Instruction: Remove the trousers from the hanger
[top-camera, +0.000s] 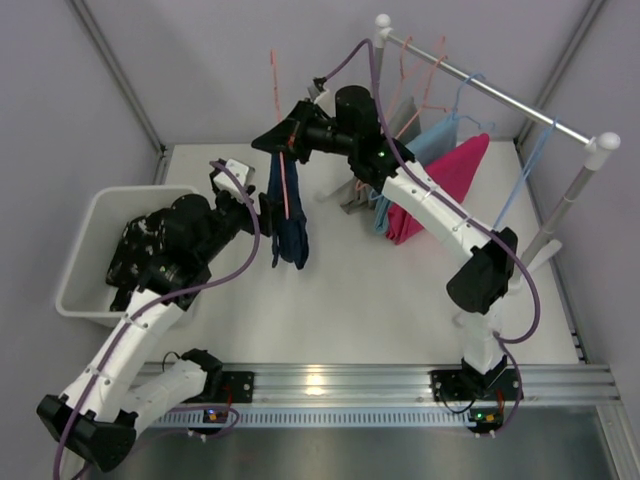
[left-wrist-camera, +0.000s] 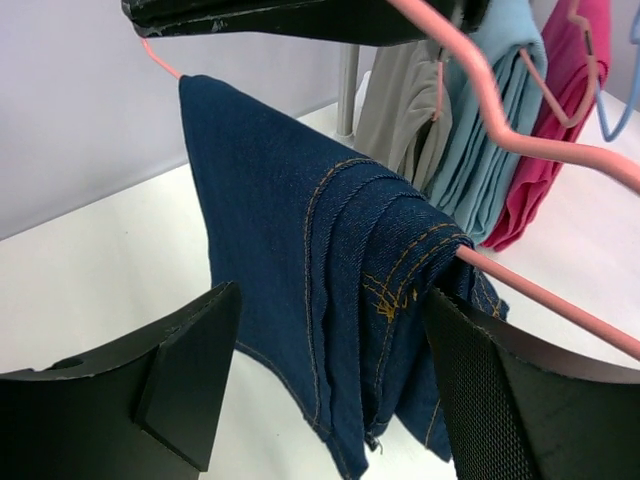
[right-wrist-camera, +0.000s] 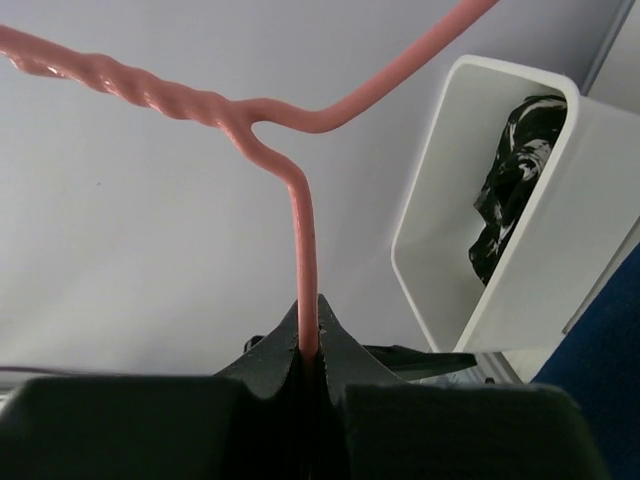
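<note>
I should lift the hanger with my right gripper before my left gripper grabs the trousers lower down (left-wrist-camera: 338, 405), because my left gripper's fingers are close under the hanger's lower bar (left-wrist-camera: 478, 262).
Navy blue trousers (top-camera: 290, 225) hang folded over the lower bar of a pink hanger (top-camera: 284, 175). My right gripper (top-camera: 283, 140) is shut on one shoulder of the hanger, near its twisted neck (right-wrist-camera: 305, 260), and holds it up above the table. My left gripper (top-camera: 262, 210) is open, with one jaw on each side of the hanging navy trousers (left-wrist-camera: 330, 260), not touching them. Magenta pink trousers (top-camera: 445, 185) hang on the rack at the back right. Black speckled trousers (right-wrist-camera: 510, 180) lie in the white bin (right-wrist-camera: 450, 290).
The white bin (top-camera: 85, 250) stands at the left, partly under my left arm. The clothes rack's rail (top-camera: 480, 85) crosses the back right, with a light blue garment (left-wrist-camera: 490, 130), a grey garment (left-wrist-camera: 400, 110) and one empty blue hanger on it.
</note>
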